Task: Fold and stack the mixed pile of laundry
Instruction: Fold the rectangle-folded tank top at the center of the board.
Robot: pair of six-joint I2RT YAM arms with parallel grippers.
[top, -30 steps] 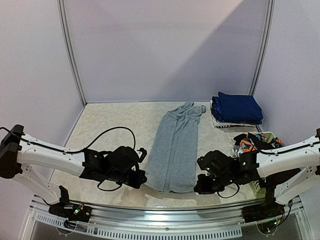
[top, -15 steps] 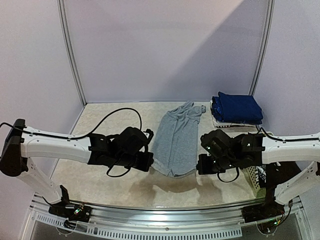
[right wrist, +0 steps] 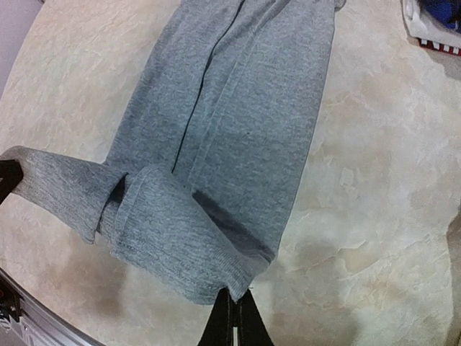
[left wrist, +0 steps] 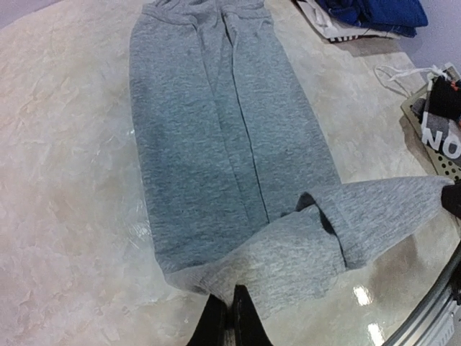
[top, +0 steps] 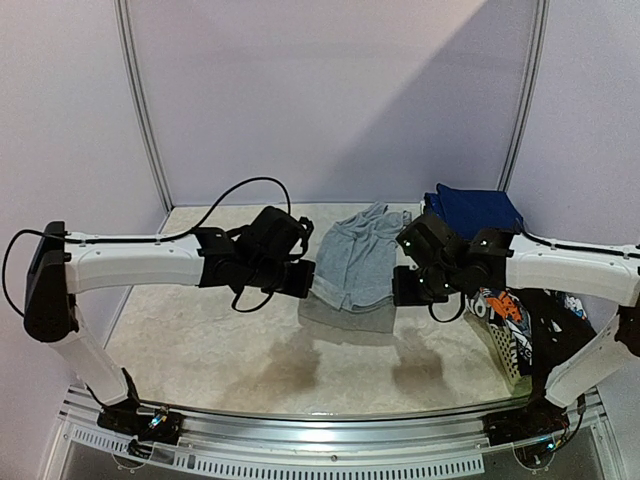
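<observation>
Both hem corners are in line with the grey shirt's long edges (right wrist: 304,162), so my right gripper should keep going toward the grey shirt's far end (top: 374,220) and let go of the hem flat.
A grey shirt (top: 358,262) lies lengthwise on the table's middle, its near hem lifted and folded back over itself. My left gripper (top: 306,280) is shut on the hem's left corner (left wrist: 230,299). My right gripper (top: 403,283) is shut on the hem's right corner (right wrist: 241,288). Both hold the hem above the table, over the rest of the shirt (left wrist: 209,122) (right wrist: 245,108). Folded navy blue pieces (top: 478,208) are stacked at the back right. Orange-black-white printed pieces (top: 500,303) lie in the basket.
A white lattice basket (top: 500,350) stands at the right, under my right arm; its corner shows in the left wrist view (left wrist: 436,155). A striped cloth lies under the navy stack (left wrist: 338,32). The table's metal front edge (top: 320,425) runs along the bottom.
Both grippers have risen and moved toward the back with the shirt's near hem, folding the lower part over the upper part. The shirt now looks about half as long.
</observation>
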